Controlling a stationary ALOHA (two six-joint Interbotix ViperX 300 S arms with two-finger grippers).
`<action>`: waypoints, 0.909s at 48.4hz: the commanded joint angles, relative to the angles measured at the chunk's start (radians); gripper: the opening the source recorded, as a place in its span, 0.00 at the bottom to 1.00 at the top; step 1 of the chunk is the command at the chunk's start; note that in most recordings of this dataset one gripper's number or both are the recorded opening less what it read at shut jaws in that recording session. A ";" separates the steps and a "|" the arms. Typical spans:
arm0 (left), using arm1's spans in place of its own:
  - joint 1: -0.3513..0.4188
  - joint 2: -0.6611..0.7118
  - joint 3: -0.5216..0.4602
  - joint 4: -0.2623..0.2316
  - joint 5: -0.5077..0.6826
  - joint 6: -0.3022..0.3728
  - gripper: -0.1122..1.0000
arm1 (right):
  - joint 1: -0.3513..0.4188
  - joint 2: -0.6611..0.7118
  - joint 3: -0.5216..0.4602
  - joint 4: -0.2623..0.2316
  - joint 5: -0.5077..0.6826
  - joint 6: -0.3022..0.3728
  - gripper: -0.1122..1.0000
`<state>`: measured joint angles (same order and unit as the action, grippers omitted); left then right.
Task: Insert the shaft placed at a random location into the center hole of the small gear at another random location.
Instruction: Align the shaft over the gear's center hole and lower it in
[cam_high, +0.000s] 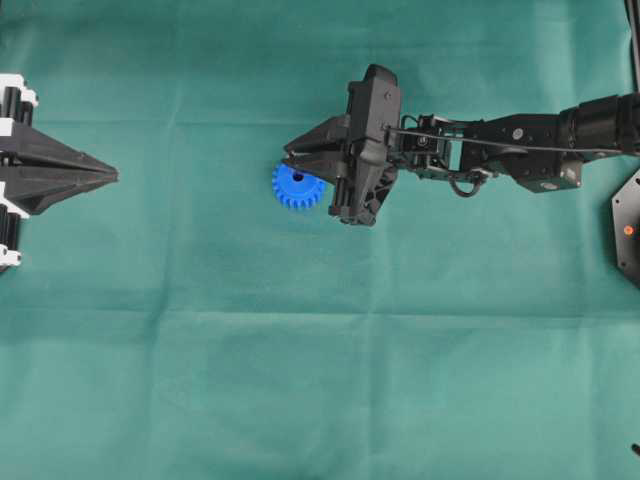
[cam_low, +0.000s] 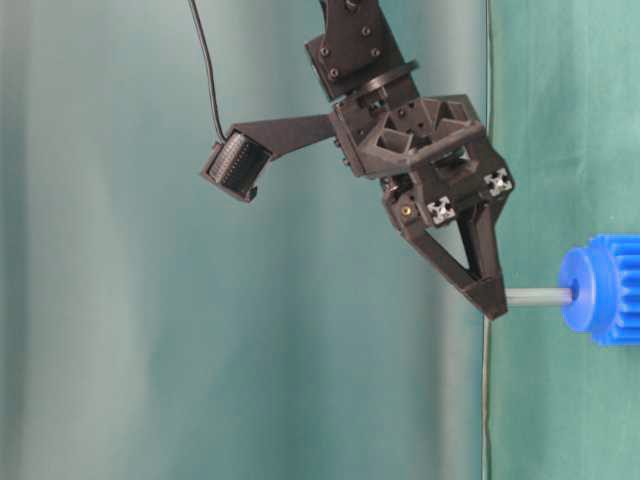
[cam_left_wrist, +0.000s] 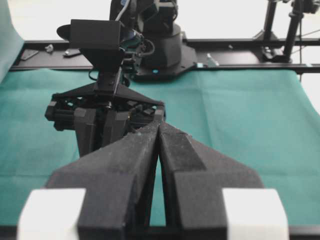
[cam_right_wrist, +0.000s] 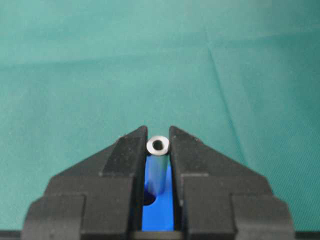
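The shaft's lower end (cam_right_wrist: 157, 190) touches the small gear next to the middle of the hole. I should raise the shaft with my right gripper and center it over the gear's hole (cam_right_wrist: 149, 198) before I lower it.
The small gear (cam_high: 296, 188) is bright blue and lies flat on the green cloth. My right gripper (cam_high: 289, 158) hangs over it, shut on the shaft (cam_low: 535, 297), a thin silvery pin held upright. In the table-level view the shaft's lower end meets the middle of the gear's hub (cam_low: 583, 291). In the right wrist view the shaft (cam_right_wrist: 158, 150) stands between the fingers, with the gear (cam_right_wrist: 161, 212) and part of the dark center hole (cam_right_wrist: 149, 200) below it. How deep the pin sits cannot be told. My left gripper (cam_high: 112, 176) is shut and empty, far to the left.
A black fixture with an orange dot (cam_high: 628, 228) sits at the right edge. In the left wrist view the right arm's wrist (cam_left_wrist: 107, 117) stands beyond my left gripper (cam_left_wrist: 159, 125), and a black rail (cam_left_wrist: 240, 45) runs along the table's far edge.
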<state>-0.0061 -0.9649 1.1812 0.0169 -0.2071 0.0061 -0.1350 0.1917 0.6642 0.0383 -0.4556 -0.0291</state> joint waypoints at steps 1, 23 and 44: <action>0.000 0.005 -0.025 0.003 -0.006 -0.002 0.10 | 0.002 -0.054 -0.012 0.003 0.011 -0.006 0.23; -0.002 0.005 -0.025 0.003 -0.006 -0.002 0.10 | 0.005 -0.107 -0.002 -0.002 0.038 -0.011 0.23; -0.002 0.005 -0.025 0.003 -0.006 -0.002 0.10 | 0.011 -0.025 -0.006 0.009 0.014 -0.002 0.23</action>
<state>-0.0061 -0.9649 1.1812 0.0169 -0.2086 0.0061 -0.1304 0.1749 0.6734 0.0430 -0.4234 -0.0291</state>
